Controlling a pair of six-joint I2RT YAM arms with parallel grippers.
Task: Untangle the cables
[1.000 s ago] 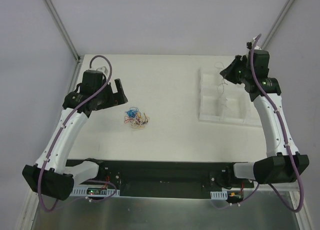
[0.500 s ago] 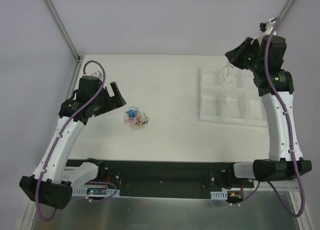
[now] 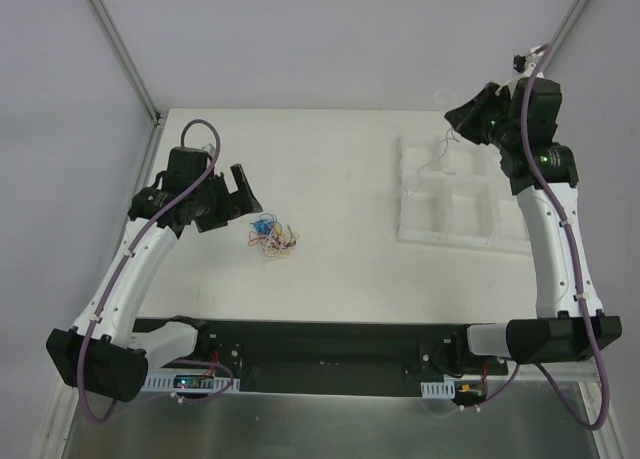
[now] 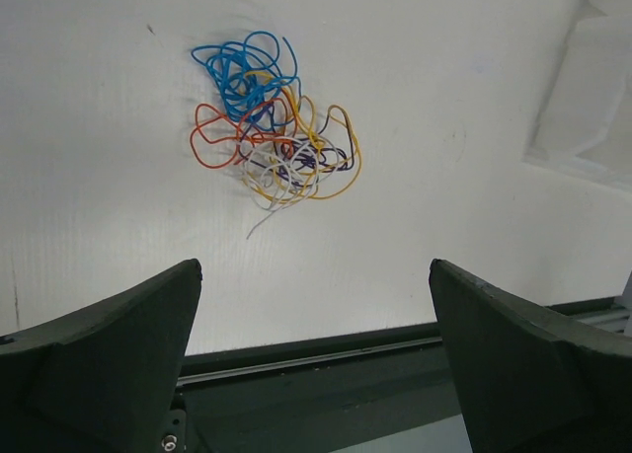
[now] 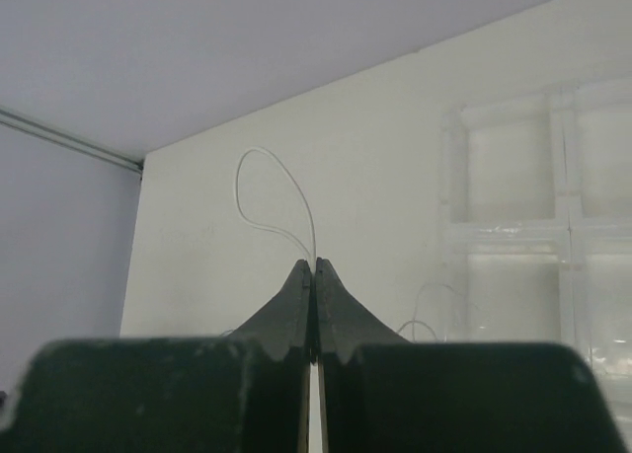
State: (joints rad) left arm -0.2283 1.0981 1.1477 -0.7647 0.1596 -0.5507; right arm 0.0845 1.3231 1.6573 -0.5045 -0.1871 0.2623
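My right gripper needs to return and lower the wire into the compartment (image 3: 421, 203) under its tail, since the white wire's loop pokes out beyond the tray's far edge.
The cables (image 3: 272, 237) lie as a small curly bundle of blue, orange, yellow, red and white wires on the white table, seen closer in the left wrist view (image 4: 272, 142). My left gripper (image 3: 243, 193) hovers just left of the bundle, open and holding nothing (image 4: 314, 265). My right gripper (image 3: 456, 115) is raised over the far left corner of the tray. It is shut (image 5: 314, 264) on a thin white wire (image 5: 262, 150). That wire loops out from the tips and hangs down toward the tray (image 3: 437, 159).
A white tray with several compartments (image 3: 450, 241) sits at the right of the table (image 5: 553, 236). The held thin wire (image 5: 425, 293) hangs over it. A black rail (image 3: 320, 339) runs along the near table edge. Grey walls close in the left and right sides.
The right gripper has risen and moved toward the far edge, carrying the white wire. The left gripper drew back left, then returned beside the bundle, staying open.
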